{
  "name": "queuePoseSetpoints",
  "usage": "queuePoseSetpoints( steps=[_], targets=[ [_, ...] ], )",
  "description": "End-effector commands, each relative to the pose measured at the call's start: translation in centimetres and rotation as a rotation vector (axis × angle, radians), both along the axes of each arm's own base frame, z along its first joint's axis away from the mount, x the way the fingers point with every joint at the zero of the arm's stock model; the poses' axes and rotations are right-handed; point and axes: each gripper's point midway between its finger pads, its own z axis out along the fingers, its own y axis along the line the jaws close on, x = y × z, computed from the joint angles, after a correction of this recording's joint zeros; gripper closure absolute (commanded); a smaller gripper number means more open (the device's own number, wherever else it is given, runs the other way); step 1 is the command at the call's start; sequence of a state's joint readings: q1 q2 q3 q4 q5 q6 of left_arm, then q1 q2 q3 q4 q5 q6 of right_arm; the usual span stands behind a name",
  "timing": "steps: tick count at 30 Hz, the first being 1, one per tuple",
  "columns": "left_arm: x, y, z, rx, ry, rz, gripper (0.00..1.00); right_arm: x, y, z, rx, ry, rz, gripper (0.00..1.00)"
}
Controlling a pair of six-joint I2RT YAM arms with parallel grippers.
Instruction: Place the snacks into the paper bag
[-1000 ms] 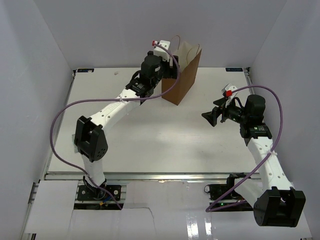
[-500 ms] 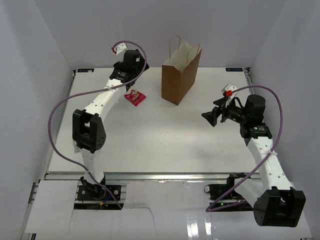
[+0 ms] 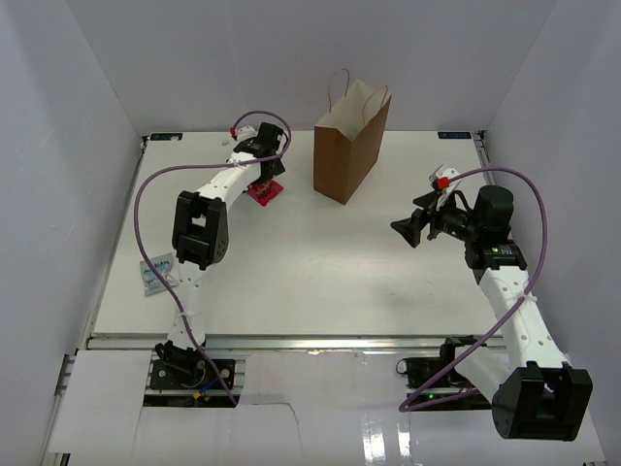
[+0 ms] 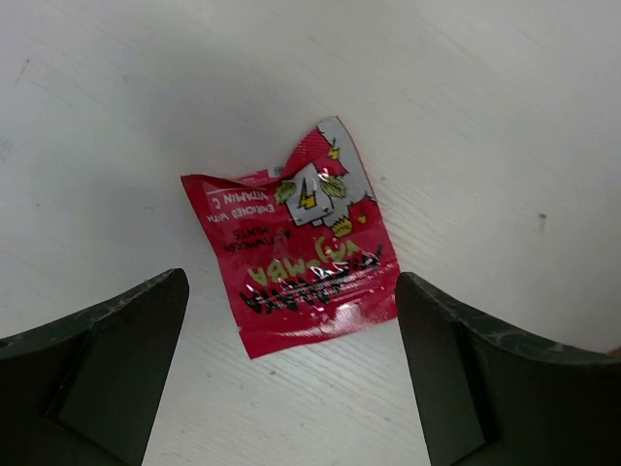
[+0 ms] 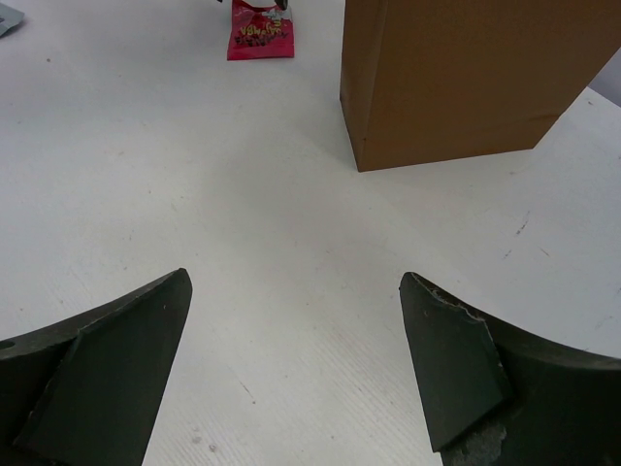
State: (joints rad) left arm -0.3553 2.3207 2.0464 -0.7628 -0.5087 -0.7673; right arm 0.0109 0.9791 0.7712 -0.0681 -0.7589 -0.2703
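The red snack packet's width (image 4: 309, 296) fits between my left gripper's open fingers, so I should keep lowering until they are on either side of its middle (image 4: 299, 248), then close.
A red snack packet (image 4: 296, 262) lies flat on the white table, left of the paper bag; it also shows in the top view (image 3: 262, 192) and the right wrist view (image 5: 262, 39). My left gripper (image 4: 291, 291) is open and hovers just above it, one finger on each side, not touching; in the top view the left gripper (image 3: 266, 175) is at the back left. A pale blue-silver packet (image 3: 155, 275) lies near the table's left edge. The brown paper bag (image 3: 347, 150) stands upright and open at the back. My right gripper (image 3: 408, 229) is open and empty, pointing toward the bag (image 5: 466, 78).
White walls enclose the table on three sides. The left arm's purple cable (image 3: 146, 199) loops out over the left side of the table. The bag's two loop handles (image 3: 339, 80) stick up above its mouth.
My left gripper has left the bag's mouth, swung to the back left and come down over the red packet. The arm's elbow has shifted, uncovering the pale packet. The right arm has not moved.
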Motion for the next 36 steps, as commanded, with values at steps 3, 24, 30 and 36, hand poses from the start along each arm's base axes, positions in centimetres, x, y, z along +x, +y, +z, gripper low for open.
queuePoseSetpoints(
  steps=[3, 24, 30, 36],
  targets=[
    [1.0, 1.7, 1.2, 0.008, -0.013, 0.012, 0.02, 0.4, 0.0, 0.6, -0.008, -0.045, 0.006, 0.07],
    [1.7, 1.8, -4.2, -0.075, 0.093, -0.046, 0.30, 0.7, -0.1, 0.2, -0.016, -0.039, -0.001, 0.07],
    [1.0, 2.1, -4.3, -0.091, 0.097, -0.048, 0.52, 0.6, -0.1, 0.4, -0.015, -0.042, 0.002, 0.07],
    [0.4, 1.6, -1.8, -0.128, 0.013, -0.100, 0.72, 0.5, 0.0, 0.4, -0.014, -0.043, 0.005, 0.06]
  ],
)
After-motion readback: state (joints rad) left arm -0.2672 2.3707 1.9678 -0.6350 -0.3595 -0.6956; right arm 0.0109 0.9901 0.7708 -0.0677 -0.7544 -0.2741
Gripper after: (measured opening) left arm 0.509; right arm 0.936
